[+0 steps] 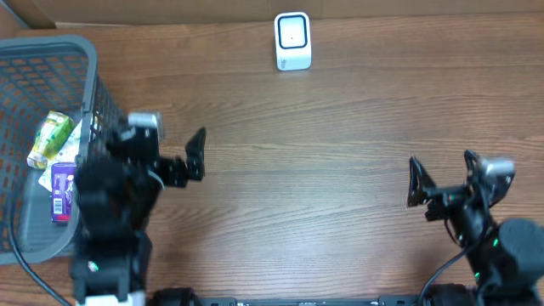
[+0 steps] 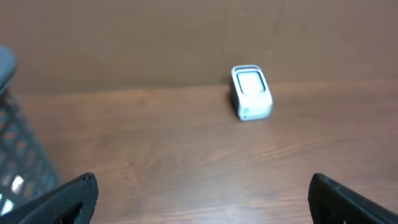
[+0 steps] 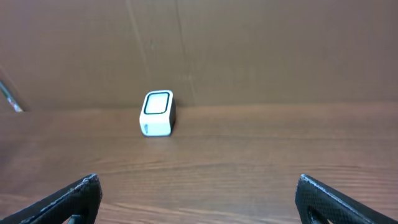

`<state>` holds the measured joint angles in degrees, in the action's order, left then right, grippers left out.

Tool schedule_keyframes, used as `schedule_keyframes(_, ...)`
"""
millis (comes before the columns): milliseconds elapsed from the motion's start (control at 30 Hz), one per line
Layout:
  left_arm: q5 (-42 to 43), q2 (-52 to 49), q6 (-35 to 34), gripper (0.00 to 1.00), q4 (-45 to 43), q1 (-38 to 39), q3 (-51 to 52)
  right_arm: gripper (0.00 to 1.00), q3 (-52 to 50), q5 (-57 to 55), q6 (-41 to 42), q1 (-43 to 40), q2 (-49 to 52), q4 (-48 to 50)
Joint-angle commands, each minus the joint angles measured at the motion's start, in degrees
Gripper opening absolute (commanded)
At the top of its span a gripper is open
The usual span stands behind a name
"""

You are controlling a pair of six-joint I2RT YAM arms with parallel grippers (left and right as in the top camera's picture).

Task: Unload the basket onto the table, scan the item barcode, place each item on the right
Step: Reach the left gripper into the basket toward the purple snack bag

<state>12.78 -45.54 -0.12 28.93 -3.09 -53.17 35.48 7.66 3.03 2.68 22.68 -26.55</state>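
The basket's mesh side point(image 1: 104, 109) is between my left gripper and the purple packet, so next I move this gripper over the basket's rim and down onto the packet point(image 1: 63, 191).
A small white barcode scanner point(image 1: 292, 40) stands upright at the far edge of the wooden table; it also shows as the scanner point(image 2: 252, 92) and the scanner point(image 3: 157, 112) in the wrist views. Three items lie in the grey basket point(image 1: 51, 44) at the left: a green pack, a white pack point(image 1: 49, 138) and a purple packet point(image 1: 61, 189). My left gripper point(image 1: 159, 138) hovers just right of the basket, open and empty point(image 2: 202, 199). At the right side of the table my right gripper point(image 1: 442, 168) is open and empty too point(image 3: 199, 199).
The basket's mesh wall point(image 2: 18, 155) stands close to my left gripper's left finger. A brown cardboard wall point(image 3: 249, 50) closes off the back of the table behind the scanner. Bare wood lies between the two arms.
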Motion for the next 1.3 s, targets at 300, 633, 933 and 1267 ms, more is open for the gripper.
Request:
schedule_keyframes(300,4.7,-18.5,2.2,1.0,25.2,0.1,-39.3,1.0,45.8,8.6,0.2,0.3,33.7,-31.9)
schedule_keyframes(633,13.4,-18.4,-0.5,0.89,32.8,0.1,-39.1,1.0,53.5,15.1,0.0,0.3,42.8,-37.0)
schedule_keyframes(933,-13.0,-18.6,-20.7,0.8,38.6,-11.2,-39.4,1.0,53.5,15.1,-0.5,0.3,45.5,-40.3)
schedule_keyframes(1267,-10.4,-23.3,-21.2,0.92,38.3,-33.6,-41.6,1.0,53.5,14.9,-2.0,0.3,45.8,-42.9)
